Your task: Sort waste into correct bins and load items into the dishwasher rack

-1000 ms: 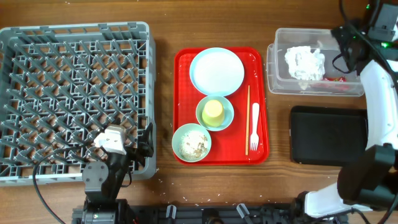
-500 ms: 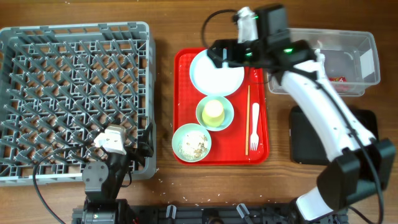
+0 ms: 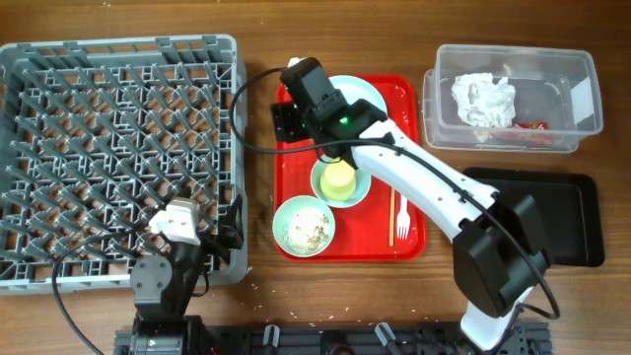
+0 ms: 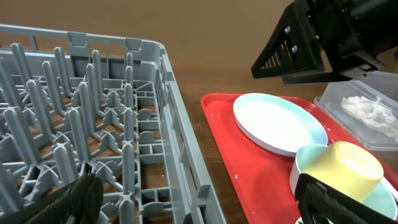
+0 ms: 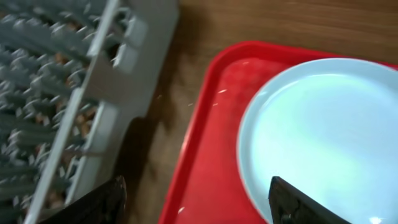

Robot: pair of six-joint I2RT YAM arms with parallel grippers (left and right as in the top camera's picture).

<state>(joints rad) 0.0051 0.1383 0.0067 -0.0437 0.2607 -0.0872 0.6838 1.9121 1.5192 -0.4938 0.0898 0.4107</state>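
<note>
The robot's right arm is in the way of reaching the white round plate (image 3: pixel 361 94), so the right arm should move back before the left gripper grabs the plate's rack-side rim (image 4: pixel 237 116).
My right gripper (image 3: pixel 288 116) (image 5: pixel 199 202) is open and empty, hovering over the red tray's upper left corner beside the white round plate (image 3: pixel 357 108) (image 5: pixel 323 130) (image 4: pixel 280 121). A teal bowl (image 3: pixel 361 183) holds the yellow cup (image 3: pixel 340 177) (image 4: pixel 348 165). The other teal bowl (image 3: pixel 304 225) holds rice-like food scraps. The white fork (image 3: pixel 403 202) and the wooden stick (image 3: pixel 392 209) lie on the tray's right side. The napkin (image 3: pixel 483 99) and the red wrapper (image 3: pixel 533 126) lie in the clear tub (image 3: pixel 577 99). My left gripper (image 3: pixel 229 229) (image 4: pixel 199 205) is open and empty at the grey rack's (image 3: pixel 113 148) (image 4: pixel 93 124) front right corner.
The red tray (image 3: pixel 296 173) (image 5: pixel 205 124) (image 4: pixel 261 174) lies between the rack and the bins. The black tray (image 3: pixel 552 222) lies in front of the clear tub. My right arm spans from the table's front right edge across the tray.
My right arm has swung left from the clear tub to over the red tray's upper left corner. The napkin stays in the tub. The left arm has not moved.
</note>
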